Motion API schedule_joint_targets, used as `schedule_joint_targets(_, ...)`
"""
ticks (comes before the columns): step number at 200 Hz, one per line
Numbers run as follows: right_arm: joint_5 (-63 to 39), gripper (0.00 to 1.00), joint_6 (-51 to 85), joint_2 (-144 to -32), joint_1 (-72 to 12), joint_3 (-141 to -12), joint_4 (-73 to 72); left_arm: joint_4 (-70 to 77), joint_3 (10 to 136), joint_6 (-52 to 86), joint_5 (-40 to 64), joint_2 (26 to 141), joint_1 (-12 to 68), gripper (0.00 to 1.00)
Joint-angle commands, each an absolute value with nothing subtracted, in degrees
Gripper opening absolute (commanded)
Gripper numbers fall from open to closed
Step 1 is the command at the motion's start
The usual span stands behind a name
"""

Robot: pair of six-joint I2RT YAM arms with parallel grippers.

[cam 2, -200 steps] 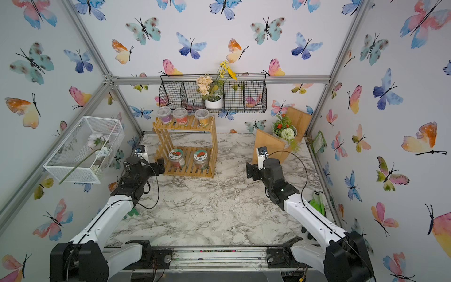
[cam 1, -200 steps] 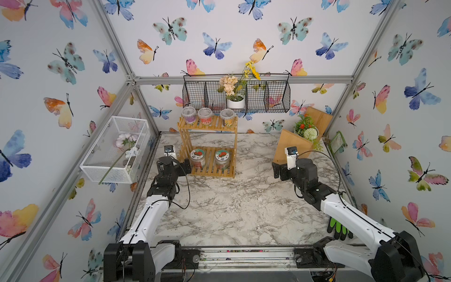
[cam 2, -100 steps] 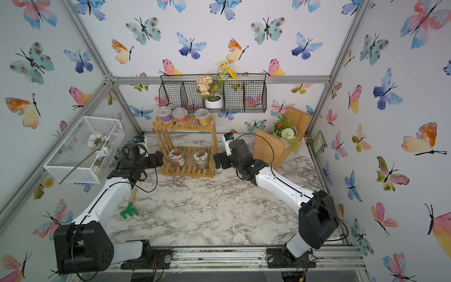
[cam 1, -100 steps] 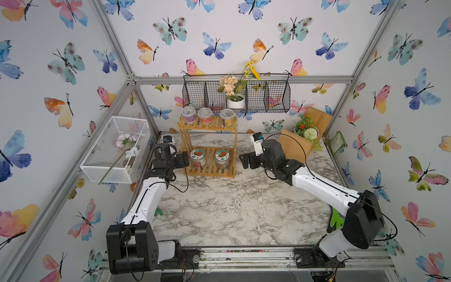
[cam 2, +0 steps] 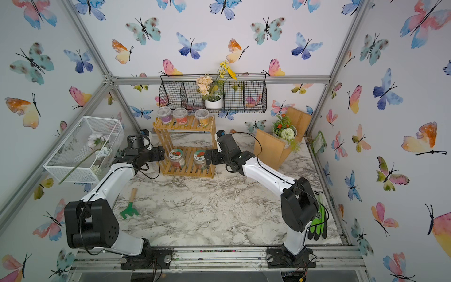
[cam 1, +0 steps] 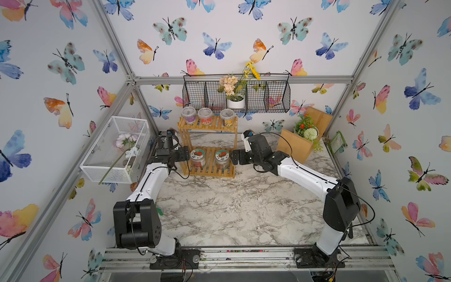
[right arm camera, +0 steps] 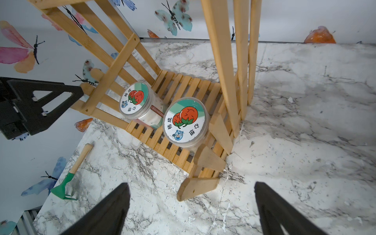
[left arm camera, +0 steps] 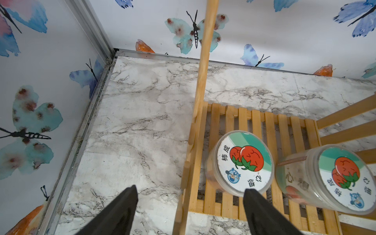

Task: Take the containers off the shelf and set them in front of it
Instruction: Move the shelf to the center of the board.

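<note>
The shelf [cam 1: 210, 163] is close to the white wire basket. So next my right gripper takes hold of the shelf's end frame [right arm camera: 220, 133] and helps move the shelf to the middle first.
The shelf [cam 1: 208, 124] is a two-tier bamboo rack at the back of the table, seen in both top views. On its upper tier stand three containers: a purple-labelled cup [cam 1: 188, 114], a red one [cam 1: 205, 116] and a yellow one [cam 1: 227, 117]. Two jars with white red-pictured lids [cam 1: 198, 157] [cam 1: 221, 158] sit on the lower tier. My left gripper [left arm camera: 190, 191] is open at the shelf's left end, straddling its side post, one fingertip [left arm camera: 249, 193] at the near jar [left arm camera: 242, 162]. My right gripper [right arm camera: 191, 185] is open at the right end, a shelf foot [right arm camera: 198, 187] between its jaws, short of the nearer jar [right arm camera: 186, 122].
A black wire basket with a white flower pot [cam 1: 235, 102] hangs above the shelf. A white wire basket [cam 1: 114, 149] juts from the left wall. A wooden box with plants [cam 1: 296, 146] stands back right. A green hand rake [cam 2: 130, 207] and green gloves [cam 2: 317, 224] lie on the marble.
The right arm swung left from beside the wooden box to the shelf's right end. The left gripper moved forward to the shelf's left end, its jaws a little narrower.
</note>
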State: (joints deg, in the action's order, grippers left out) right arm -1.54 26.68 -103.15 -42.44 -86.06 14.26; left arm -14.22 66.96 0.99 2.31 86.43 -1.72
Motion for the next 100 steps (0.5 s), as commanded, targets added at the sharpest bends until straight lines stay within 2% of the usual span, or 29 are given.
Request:
schedule_joint_targets(1, -2.6, 0.98, 28.9, -104.9, -42.9, -88.5, 17.2, -15.8, 67.5, 0.4, 3.2, 87.7, -1.9, 0.83)
schedule_joint_targets(62, 0.8, 0.98, 30.4, -107.7, -43.1, -91.7, 20.8, -15.9, 67.9, 0.7, 5.1, 89.8, -1.9, 0.74)
schedule_joint_targets(100, 1.4, 0.93, 30.2, -110.7, -43.2, -93.8, 22.0, -15.9, 68.1, 0.8, 5.7, 90.8, -1.9, 0.72)
